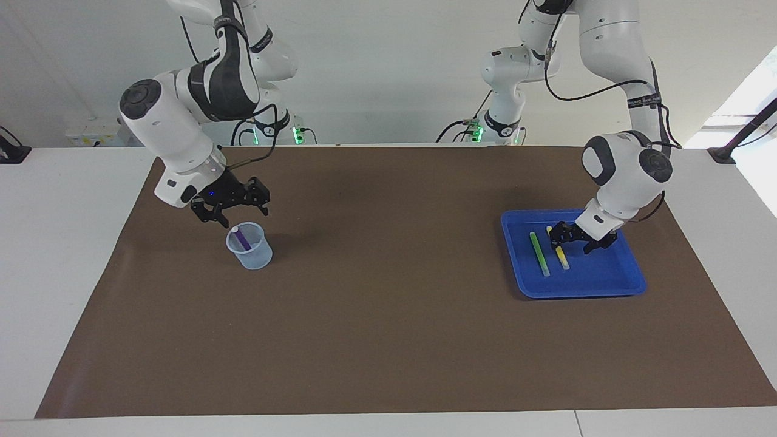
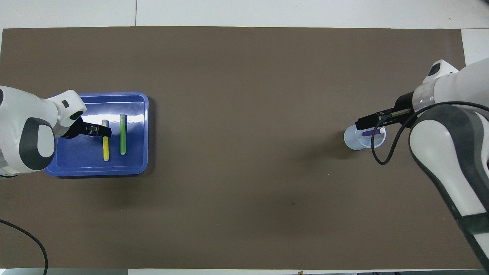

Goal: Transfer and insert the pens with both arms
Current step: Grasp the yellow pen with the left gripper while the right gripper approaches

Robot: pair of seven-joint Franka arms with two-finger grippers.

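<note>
The yellow pen (image 2: 106,149) will tip against the clear plastic cup's rim when the robot puts it in, because the purple pen (image 2: 372,132) leans across the cup's wide opening.
The purple pen (image 1: 241,238) leans inside the clear plastic cup (image 1: 250,254), pale end up; it also shows in the overhead view (image 2: 369,133) in the cup (image 2: 352,142). My right gripper (image 1: 234,211) hangs open and empty just over the cup, also in the overhead view (image 2: 368,123). The green pen (image 1: 539,254) and yellow pen (image 1: 563,258) lie side by side in the blue tray (image 1: 607,273). My left gripper (image 1: 573,241) is open, low in the tray, one finger over the yellow pen (image 2: 106,149). The green pen (image 2: 123,133) lies beside it, untouched.
A brown mat (image 1: 388,315) covers the table. The tray (image 2: 76,162) sits toward the left arm's end and the cup toward the right arm's end. Two small arm bases with green lights (image 1: 276,124) (image 1: 495,124) stand at the robots' edge.
</note>
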